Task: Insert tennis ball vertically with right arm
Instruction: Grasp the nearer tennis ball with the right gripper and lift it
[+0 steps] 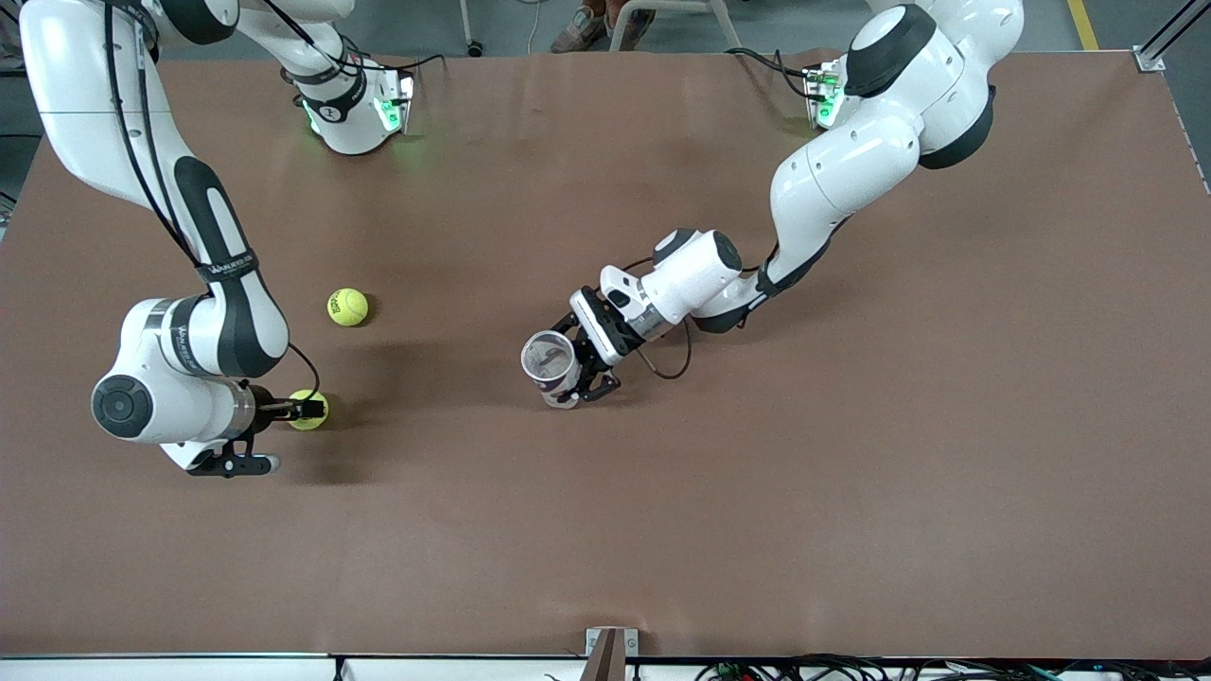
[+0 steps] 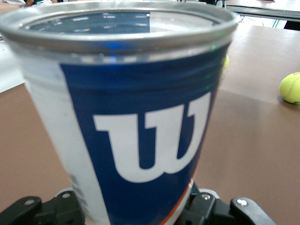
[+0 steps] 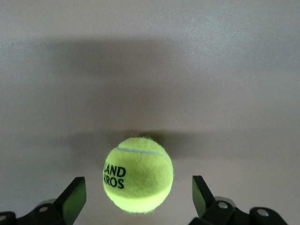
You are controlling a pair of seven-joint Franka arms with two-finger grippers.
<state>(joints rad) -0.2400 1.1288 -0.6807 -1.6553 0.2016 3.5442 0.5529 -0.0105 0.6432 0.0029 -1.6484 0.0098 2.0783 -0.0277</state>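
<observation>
I expect the tennis ball [image 3: 138, 175] to drop deep inside when I let go of it, because the tennis can's opening [image 1: 550, 357] looks empty and wider than the ball.
A yellow-green tennis ball [image 1: 313, 421] lies on the brown table toward the right arm's end. My right gripper [image 1: 305, 410] is low over it and open, one finger on each side with gaps; in the right wrist view the ball [image 3: 138, 180] sits between the fingers [image 3: 75, 197]. My left gripper [image 1: 579, 376] is shut on a tennis can [image 1: 551, 362] with a blue label near the table's middle, its open mouth up. The can [image 2: 136, 117] fills the left wrist view, above the gripper [image 2: 136, 213].
A second tennis ball [image 1: 347, 306] lies on the table farther from the front camera than the first, and it also shows in the left wrist view [image 2: 291, 87]. A metal bracket [image 1: 610, 648] sits at the table's near edge.
</observation>
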